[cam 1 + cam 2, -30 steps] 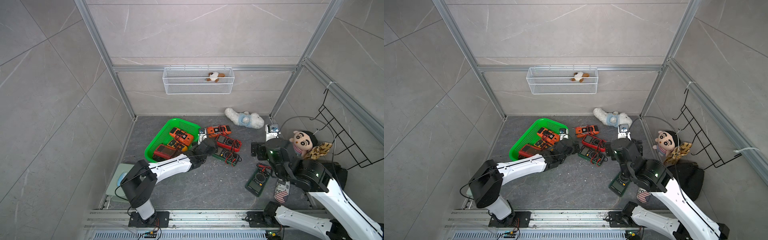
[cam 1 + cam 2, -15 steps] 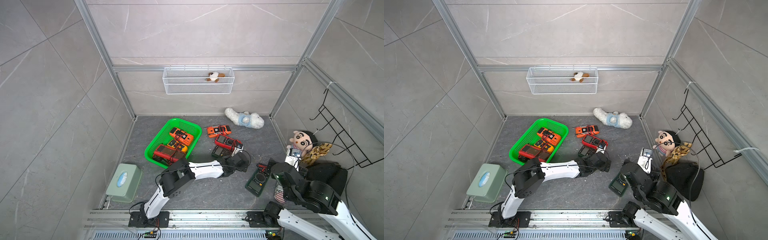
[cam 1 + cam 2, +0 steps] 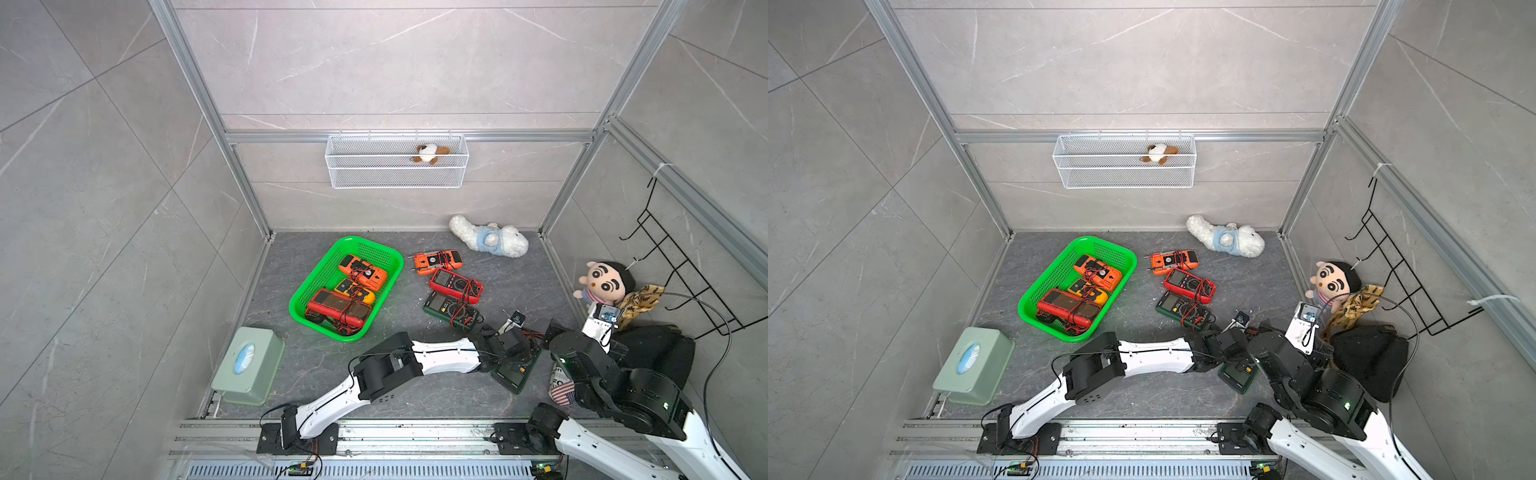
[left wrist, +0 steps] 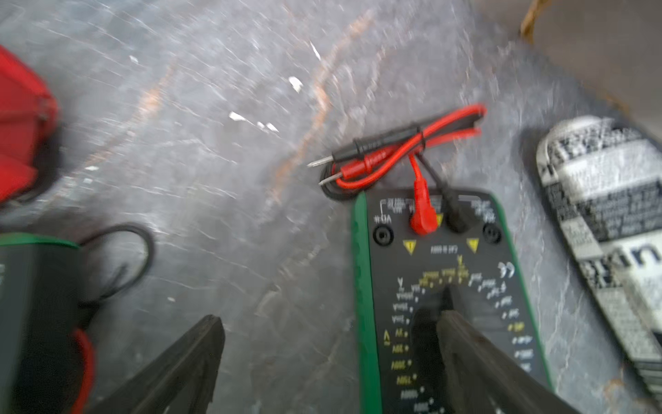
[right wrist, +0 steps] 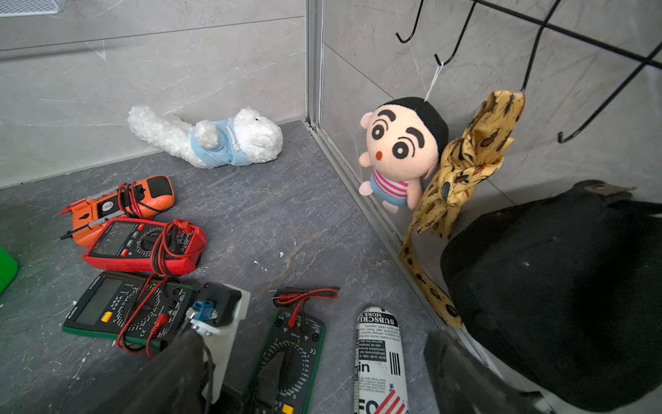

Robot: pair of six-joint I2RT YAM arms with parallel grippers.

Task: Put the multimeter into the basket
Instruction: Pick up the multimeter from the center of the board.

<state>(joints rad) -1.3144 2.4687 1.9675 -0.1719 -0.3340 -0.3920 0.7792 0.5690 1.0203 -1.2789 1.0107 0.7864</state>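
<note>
One finger of my left gripper is above the near multimeter's dial (image 4: 428, 331). I need to move across until both fingers go around its green sides (image 4: 525, 296), and only then close them.
The green basket (image 3: 374, 249) (image 3: 1105, 249) sits at the back left of the floor, with three multimeters lying in it. Near the front right lies a dark green multimeter (image 3: 513, 376) (image 3: 1236, 377) (image 4: 440, 258) (image 5: 290, 355) with red and black leads. My left gripper (image 4: 329, 317) (image 3: 519, 353) hangs open just above it, one finger over its dial and one over bare floor beside it. My right gripper (image 5: 311, 337) is open and empty, drawn back by the right wall.
Orange (image 3: 436, 262), red (image 3: 455, 284) and dark green (image 3: 451, 311) multimeters lie mid-floor. A newsprint pouch (image 4: 601, 200) lies beside the near multimeter. A tissue box (image 3: 249, 365), white plush (image 3: 488, 241), doll (image 3: 604, 282), black bag (image 3: 652, 353) and wall wire basket (image 3: 397, 166) ring the floor.
My left arm has swung from beside the green basket across to the right, over the near dark green multimeter. My right arm has pulled back toward the front right.
</note>
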